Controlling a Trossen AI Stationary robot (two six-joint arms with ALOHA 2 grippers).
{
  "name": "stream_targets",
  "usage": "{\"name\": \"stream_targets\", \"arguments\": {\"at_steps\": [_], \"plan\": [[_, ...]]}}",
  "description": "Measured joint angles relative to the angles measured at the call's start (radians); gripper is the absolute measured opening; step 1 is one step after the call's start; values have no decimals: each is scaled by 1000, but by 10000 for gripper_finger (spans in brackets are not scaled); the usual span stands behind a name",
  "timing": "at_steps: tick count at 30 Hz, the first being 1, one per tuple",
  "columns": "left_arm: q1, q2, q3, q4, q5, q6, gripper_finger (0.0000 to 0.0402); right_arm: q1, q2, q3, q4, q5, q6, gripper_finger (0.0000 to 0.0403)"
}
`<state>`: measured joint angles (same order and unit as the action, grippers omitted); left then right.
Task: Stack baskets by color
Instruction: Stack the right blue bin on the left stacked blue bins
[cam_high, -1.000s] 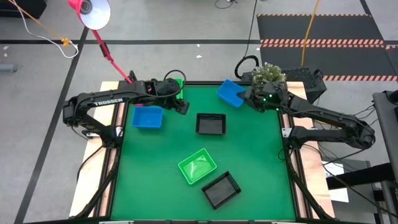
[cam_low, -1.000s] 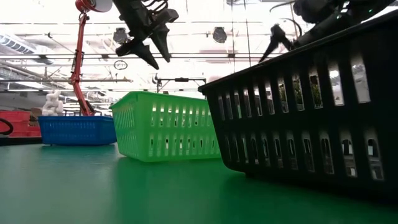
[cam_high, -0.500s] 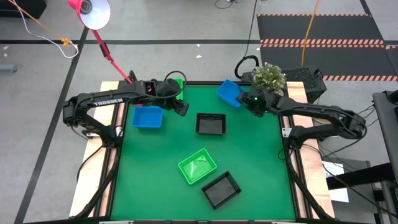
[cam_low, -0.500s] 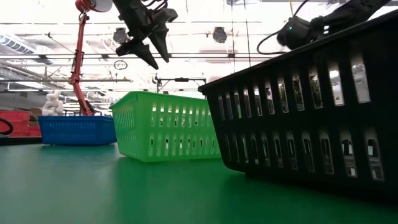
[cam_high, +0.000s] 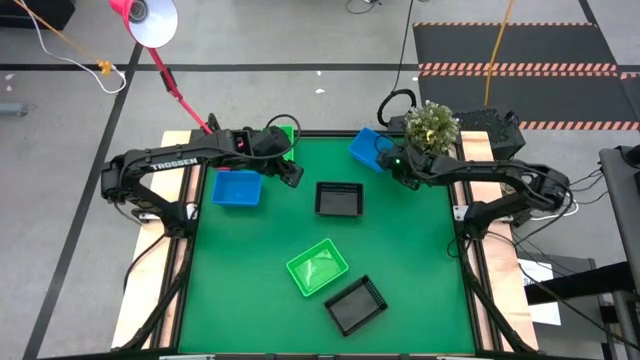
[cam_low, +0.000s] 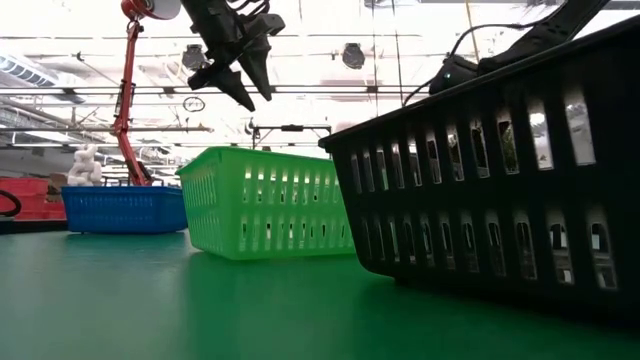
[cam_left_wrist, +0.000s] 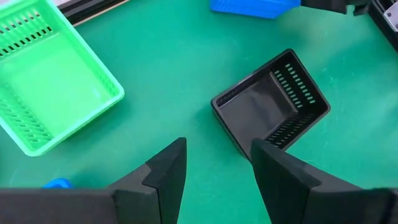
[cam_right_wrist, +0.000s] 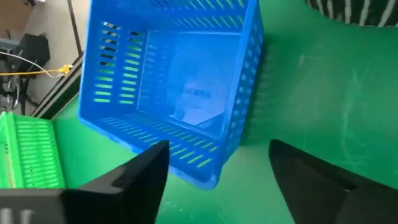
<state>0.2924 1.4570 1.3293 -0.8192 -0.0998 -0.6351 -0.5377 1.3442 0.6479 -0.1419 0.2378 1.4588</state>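
My right gripper's fingers have the blue basket (cam_right_wrist: 214, 177) by the plant slanting between them. Next, I line the fingers up straight with the basket's rim (cam_right_wrist: 234, 99) and grip there before the handover.
A blue basket (cam_high: 368, 148) sits on its base near the table's far edge. My right gripper (cam_high: 387, 165) hangs open just on its right. In the right wrist view the basket's near corner (cam_right_wrist: 211, 174) lies between the open fingers of that gripper (cam_right_wrist: 219, 149); I cannot tell whether they touch it. My left gripper (cam_high: 291, 172) hovers open above the mat, between a second blue basket (cam_high: 237, 187) and a black basket (cam_high: 339, 198). A green basket (cam_high: 318, 267) and another black basket (cam_high: 356, 304) rest nearer the front. A second green basket (cam_high: 284, 132) sits at the far edge.
A potted plant (cam_high: 432, 124) stands at the far right corner, close behind my right arm. A red lamp arm (cam_high: 175, 90) rises from the far left corner. Bare green mat (cam_high: 260, 320) lies at the front left.
My right gripper has come down and toward the table's left, closing in on the far blue basket, and its arm has stretched lower over the mat. The basket has stayed where it was.
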Motion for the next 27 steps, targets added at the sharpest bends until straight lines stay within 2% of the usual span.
{"name": "stream_targets", "arguments": {"at_steps": [8, 12, 19, 21, 27], "plan": [[1, 0, 0, 0, -8, 5, 179, 0, 47, 0, 12, 0, 39, 159], [1, 0, 0, 0, -10, 5, 179, 1, 21, 0, 30, -2, 27, 106], [1, 0, 0, 7, -83, 2, 179, 1, -45, 0, 53, -4, -27, 15], [3, 0, 0, 10, -86, 3, 179, 1, -55, 0, 48, -6, -31, 6], [8, 0, -1, 11, -86, 9, 179, 0, -54, 0, -63, -28, 17, 33]]}}
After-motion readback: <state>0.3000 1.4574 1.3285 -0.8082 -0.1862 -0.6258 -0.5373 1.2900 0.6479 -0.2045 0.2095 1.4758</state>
